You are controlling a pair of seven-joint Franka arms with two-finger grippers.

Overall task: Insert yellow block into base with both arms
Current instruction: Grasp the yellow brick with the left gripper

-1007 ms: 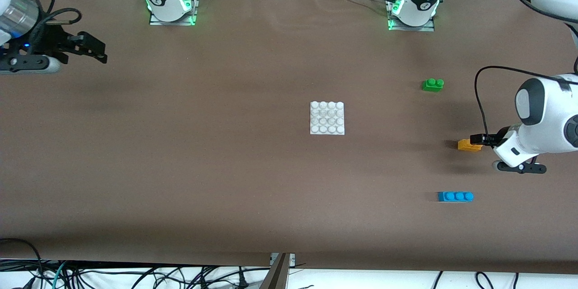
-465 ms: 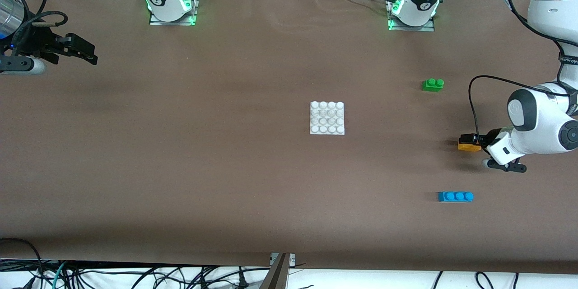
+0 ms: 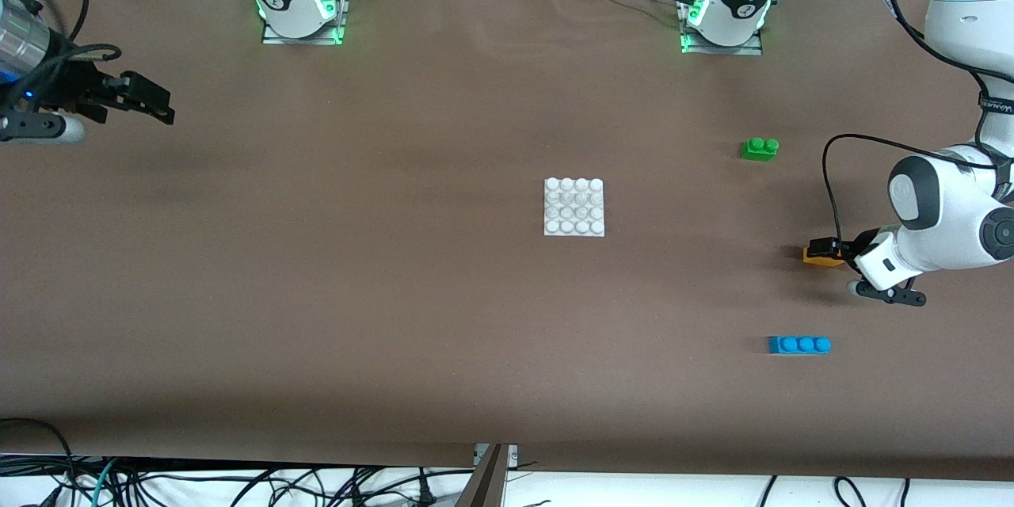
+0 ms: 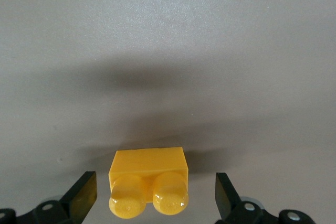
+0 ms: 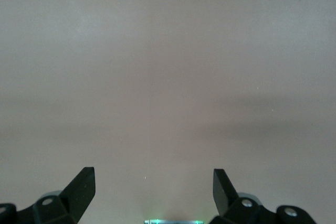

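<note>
My left gripper will make the yellow block (image 4: 148,182) shift and turn square between the fingers when it closes, because the block sits a little crooked, nearer one finger.
The yellow block (image 3: 818,258) (image 4: 148,179) rests on the brown table toward the left arm's end, its two studs facing my left wrist camera. My left gripper (image 3: 825,246) (image 4: 155,191) is open and straddles it, one finger on each side with a gap at both, touching neither. The white studded base (image 3: 574,207) lies flat in the middle of the table. High over bare table at the right arm's end, my right gripper (image 3: 154,104) (image 5: 154,190) is open with nothing between its fingers.
A green two-stud brick (image 3: 760,148) lies farther from the front camera than the yellow block, and a blue three-stud brick (image 3: 798,344) lies nearer. The two arm bases (image 3: 301,4) (image 3: 725,12) stand along the table's back edge.
My left gripper has moved down so that its open fingers now straddle the yellow block. My right gripper has shifted slightly over its end of the table. The bricks and base have not moved.
</note>
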